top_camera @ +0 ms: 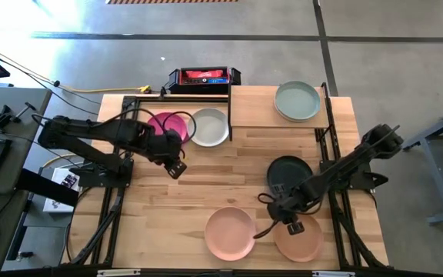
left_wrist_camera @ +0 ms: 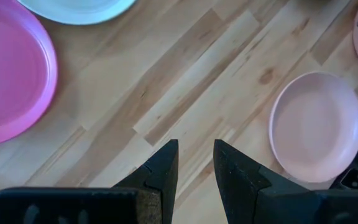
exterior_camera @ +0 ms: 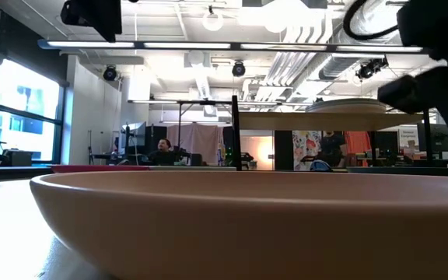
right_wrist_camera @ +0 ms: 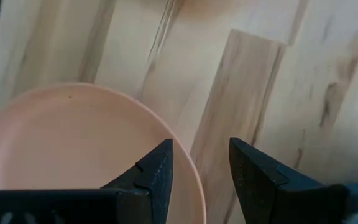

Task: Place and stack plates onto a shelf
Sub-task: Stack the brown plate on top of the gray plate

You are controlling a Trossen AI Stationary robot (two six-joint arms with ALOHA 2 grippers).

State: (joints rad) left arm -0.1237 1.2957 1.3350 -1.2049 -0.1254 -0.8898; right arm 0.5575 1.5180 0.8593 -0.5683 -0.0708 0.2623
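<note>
The robot's right gripper straddles the plate's rim at just one edge (right_wrist_camera: 191, 168), so the peach plate (top_camera: 299, 241) will tilt and its far side will droop when the robot lifts it.
Several plates lie flat on the wooden tabletop: a magenta plate (top_camera: 165, 127) and a light grey plate (top_camera: 210, 127) at the far left, a dark teal plate (top_camera: 289, 173) right of the middle, a pink plate (top_camera: 230, 232) and a peach plate (top_camera: 298, 238) near the front edge. Sage green plates (top_camera: 297, 101) sit on the shelf (top_camera: 252, 108) at the far right. My left gripper (top_camera: 177, 168) hangs open over bare wood near the magenta plate (left_wrist_camera: 11, 74). My right gripper (right_wrist_camera: 201, 171) is open, pointing down, its fingers on either side of the peach plate's rim (right_wrist_camera: 188, 168); no touch shows.
A black and red box (top_camera: 204, 78) stands behind the table's far edge. The shelf's black frame posts (top_camera: 230, 115) rise beside the light grey plate. Bare wood lies in the table's middle (top_camera: 221, 173). In the low view the near plate (exterior_camera: 224, 225) fills the foreground.
</note>
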